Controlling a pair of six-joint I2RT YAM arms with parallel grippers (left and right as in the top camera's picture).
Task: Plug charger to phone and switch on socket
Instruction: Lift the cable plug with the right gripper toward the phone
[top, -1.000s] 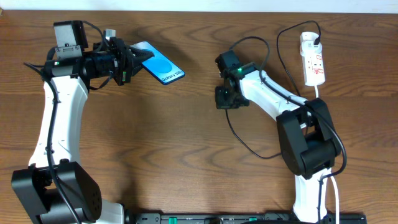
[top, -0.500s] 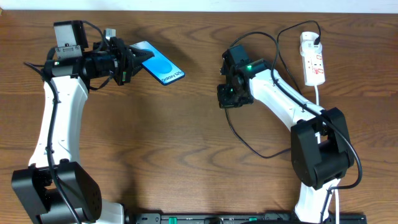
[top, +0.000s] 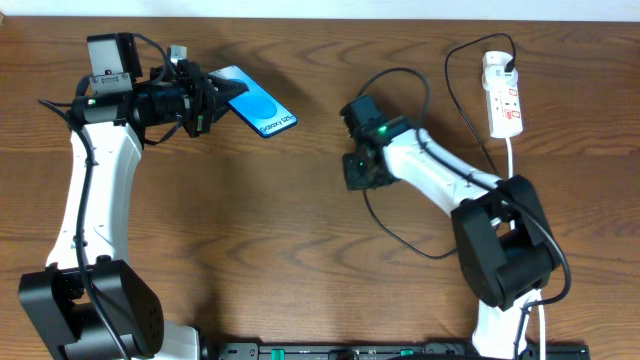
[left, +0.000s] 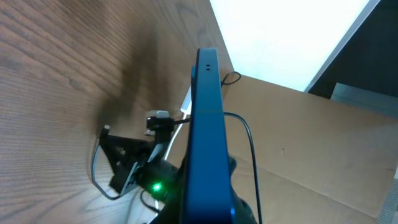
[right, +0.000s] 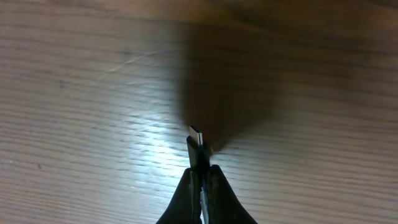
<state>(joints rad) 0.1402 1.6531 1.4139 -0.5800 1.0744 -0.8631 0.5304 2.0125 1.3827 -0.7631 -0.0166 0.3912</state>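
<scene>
Next, I lift the charger's plug tip with my right gripper and bring it toward the phone's bottom edge before I plug it in, because it is still down close to the wood while my left gripper holds the phone up above the table.
My left gripper is shut on the phone, holding it tilted above the table at the upper left; its light-blue screen reads "Galaxy S25". In the left wrist view the phone shows edge-on, running up from the jaws. My right gripper is shut on the charger's plug tip, which sticks out past the fingertips just above the wood. The thin black cable loops across the table to the white socket at the upper right, where a black plug sits in it.
A white cord runs down from the socket beside the right arm. The wooden table lies between the arms. A pale wall edges the far side.
My right gripper has shifted a little left and down with the plug tip in it. The left arm and phone have not moved.
</scene>
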